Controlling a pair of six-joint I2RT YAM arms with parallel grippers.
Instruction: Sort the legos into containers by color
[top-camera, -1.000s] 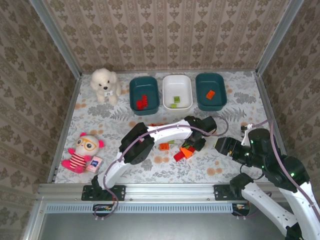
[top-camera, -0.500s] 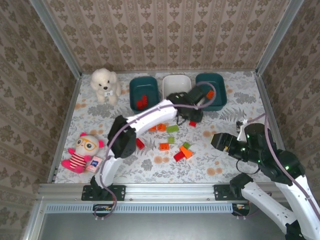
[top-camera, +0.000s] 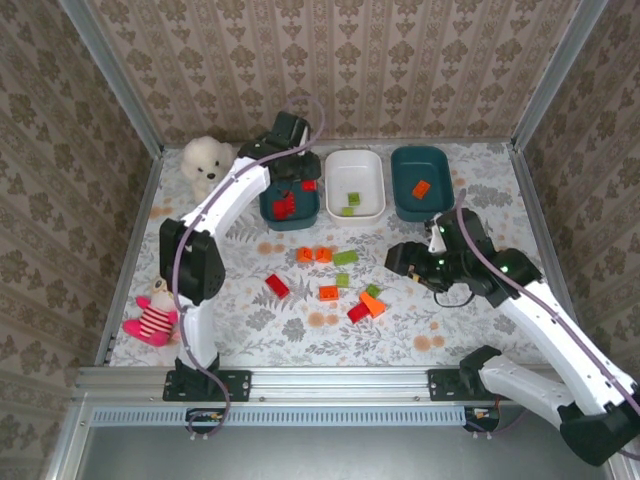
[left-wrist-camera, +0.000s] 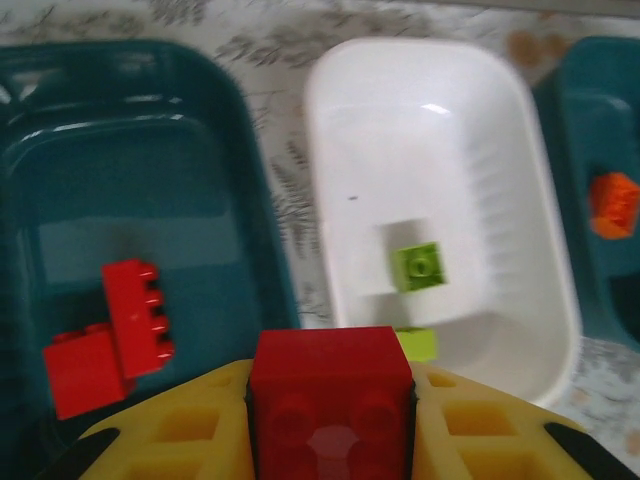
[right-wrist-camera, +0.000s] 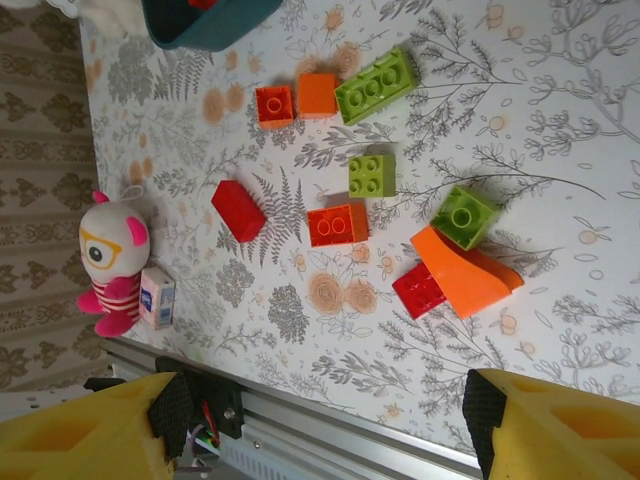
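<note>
My left gripper is lowering its red lego, and the red legos in the teal tub (top-camera: 284, 206) leave part of the tub's bottom open beside them (top-camera: 304, 208). It should keep going down until its lego hangs below the tub's rim.
My left gripper (top-camera: 302, 184) hangs over the left dark teal tub (top-camera: 290, 222), shut on a red lego (left-wrist-camera: 332, 385). In the left wrist view that tub (left-wrist-camera: 120, 130) holds two red legos (left-wrist-camera: 135, 315). The white tub (left-wrist-camera: 420, 150) holds lime green legos (left-wrist-camera: 420, 267), and the right teal tub (left-wrist-camera: 590, 120) an orange one (left-wrist-camera: 612, 203). Several loose legos lie mid-table: two red ones (top-camera: 277, 286), orange ones (top-camera: 323, 254) and green ones (top-camera: 345, 257). My right gripper (top-camera: 400, 262) stands open just right of them, nothing between its fingers (right-wrist-camera: 560, 430).
A white plush dog (top-camera: 207, 168) sits at the back left beside the left arm. A pink-and-red doll (top-camera: 150, 312) lies at the near left, partly behind that arm. An aluminium rail (top-camera: 330, 380) runs along the near edge, and patterned walls close in three sides.
The left arm has swung from the loose pile at mid-table back and left to above the left teal tub. The right gripper has moved up and left toward the pile.
</note>
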